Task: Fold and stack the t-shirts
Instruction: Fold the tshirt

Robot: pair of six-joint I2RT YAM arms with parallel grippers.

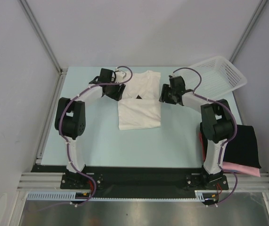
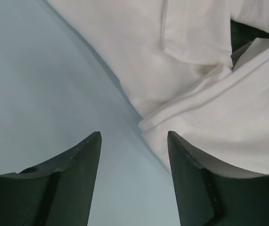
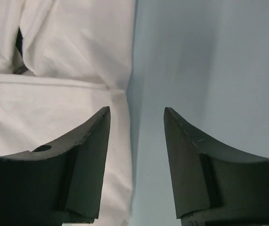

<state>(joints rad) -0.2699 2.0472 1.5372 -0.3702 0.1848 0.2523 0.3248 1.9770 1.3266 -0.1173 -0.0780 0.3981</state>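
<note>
The white t-shirt [image 1: 139, 115] will double up into a compact bundle when the robot folds it, because its doubled part ends in a straight edge across the middle [image 1: 127, 99].
The white t-shirt [image 1: 139, 101] lies partly folded at the table's middle back, its lower part doubled up over the chest. My left gripper [image 1: 117, 91] is open and empty at the shirt's left edge; the left wrist view shows the shirt's folded edge [image 2: 205, 94] beside the right finger. My right gripper [image 1: 164, 96] is open and empty at the shirt's right edge, the cloth [image 3: 63, 94] under its left finger. A black folded t-shirt [image 1: 245, 146] lies on a pink one [image 1: 240, 168] at the near right.
A white plastic mesh basket [image 1: 219, 75] stands tilted at the back right corner. The pale blue table [image 1: 101, 146] is bordered by a metal rail on the left and grey walls behind.
</note>
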